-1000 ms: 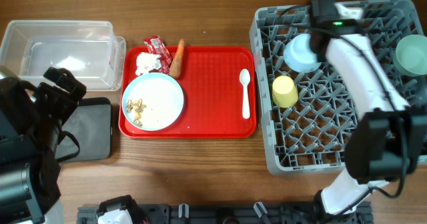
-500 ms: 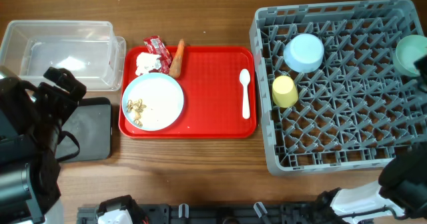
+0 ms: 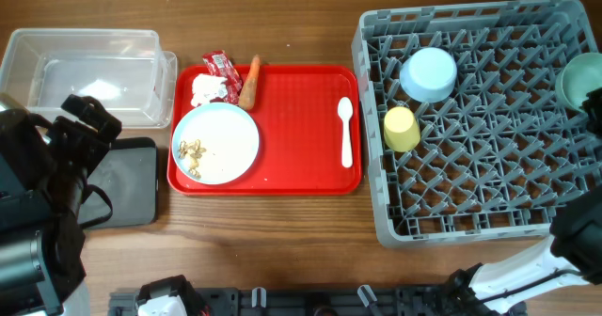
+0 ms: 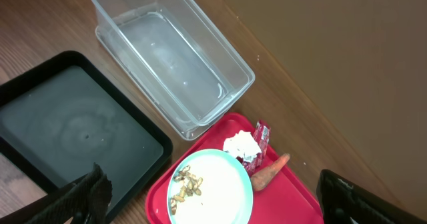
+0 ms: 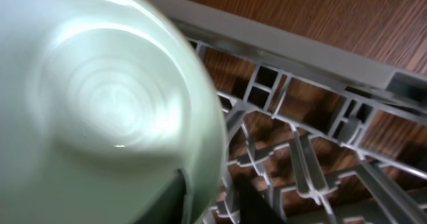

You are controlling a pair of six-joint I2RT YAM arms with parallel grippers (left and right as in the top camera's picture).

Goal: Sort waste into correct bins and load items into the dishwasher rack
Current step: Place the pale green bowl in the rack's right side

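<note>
The robot's right gripper should bring the mint bowl (image 3: 578,79) back and put it down beside the pale blue bowl, because the mint bowl is too far over the rack's side edge.
The grey dishwasher rack (image 3: 470,189) holds a yellow cup (image 3: 402,128), a pale blue bowl (image 3: 428,74) and a mint bowl (image 3: 578,79) at its right edge. In the right wrist view my right gripper (image 5: 213,201) straddles the rim of the mint bowl (image 5: 100,104), not yet shut on it. The large plate (image 3: 226,137) with beige crumbs (image 3: 191,151) sits on the red tray. The red wrapper (image 3: 222,64), white tissue (image 3: 205,90) and carrot piece (image 3: 249,81) lie behind the plate. My left gripper (image 4: 213,204) is open and empty, high above the clear tub and the black tray.
The clear tub (image 3: 89,43) stands at the back left, with the black tray (image 3: 127,180) in front of it. A white spoon (image 3: 345,133) lies on the red tray (image 3: 292,109). My right arm (image 3: 574,245) shows at the lower right edge.
My right arm has swung from over the rack's back, near the pale blue bowl, to the right edge by the mint bowl. The left arm and the tray's things have not moved.
</note>
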